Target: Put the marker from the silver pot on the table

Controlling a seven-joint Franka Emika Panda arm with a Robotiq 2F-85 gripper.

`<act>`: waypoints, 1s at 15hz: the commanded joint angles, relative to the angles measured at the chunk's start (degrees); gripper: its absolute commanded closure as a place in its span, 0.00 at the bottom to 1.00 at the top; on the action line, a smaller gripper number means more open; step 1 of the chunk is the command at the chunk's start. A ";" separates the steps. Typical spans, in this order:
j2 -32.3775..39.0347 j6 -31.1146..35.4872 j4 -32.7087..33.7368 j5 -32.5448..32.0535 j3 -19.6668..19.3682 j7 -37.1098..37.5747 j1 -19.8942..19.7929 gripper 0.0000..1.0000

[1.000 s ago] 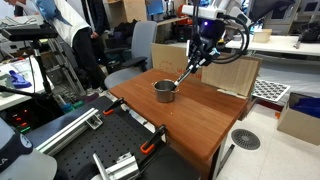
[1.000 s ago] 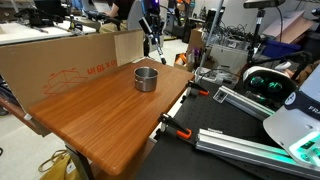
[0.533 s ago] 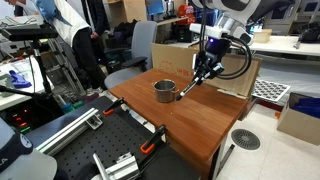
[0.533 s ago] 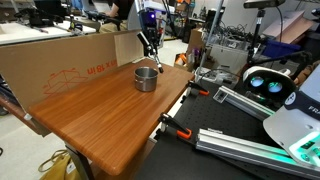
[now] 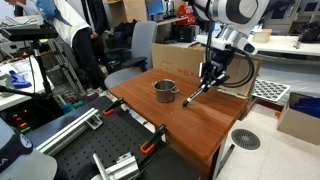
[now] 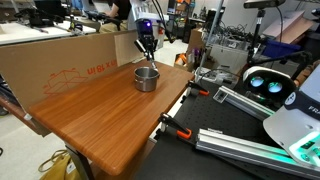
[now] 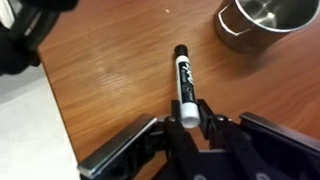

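Note:
The marker's black cap slants down to open tabletop (image 5: 197,104) clear of the silver pot, so my gripper should keep going down and let go of the marker there.
My gripper (image 7: 188,118) is shut on the marker (image 7: 184,82), a white barrel with a black cap that points away from me over the reddish-brown table (image 7: 110,70). In an exterior view the gripper (image 5: 209,80) hangs just above the table (image 5: 215,120), beside the silver pot (image 5: 164,91), with the marker (image 5: 197,93) slanting down from it. The pot shows at the top right of the wrist view (image 7: 262,25). In an exterior view the gripper (image 6: 146,42) is behind the pot (image 6: 146,78).
A large cardboard sheet (image 6: 60,65) stands along one table edge. Boxes (image 5: 230,72) sit at the far edge. A person (image 5: 75,40) and a grey chair (image 5: 138,50) are beyond the table. Clamps and rails (image 5: 120,150) lie beside it.
The gripper has carried the marker away from above the pot, sideways and down towards the tabletop. The pot has not moved.

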 commanded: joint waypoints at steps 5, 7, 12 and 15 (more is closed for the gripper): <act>7.05 -1.22 8.35 -3.49 -1.51 5.34 1.48 0.94; 7.93 -0.88 9.27 -4.08 -1.64 6.76 1.70 0.52; 9.01 -0.55 10.86 -5.84 -1.72 7.66 1.98 0.21; 9.16 -0.46 11.23 -6.24 -1.68 7.76 2.01 0.02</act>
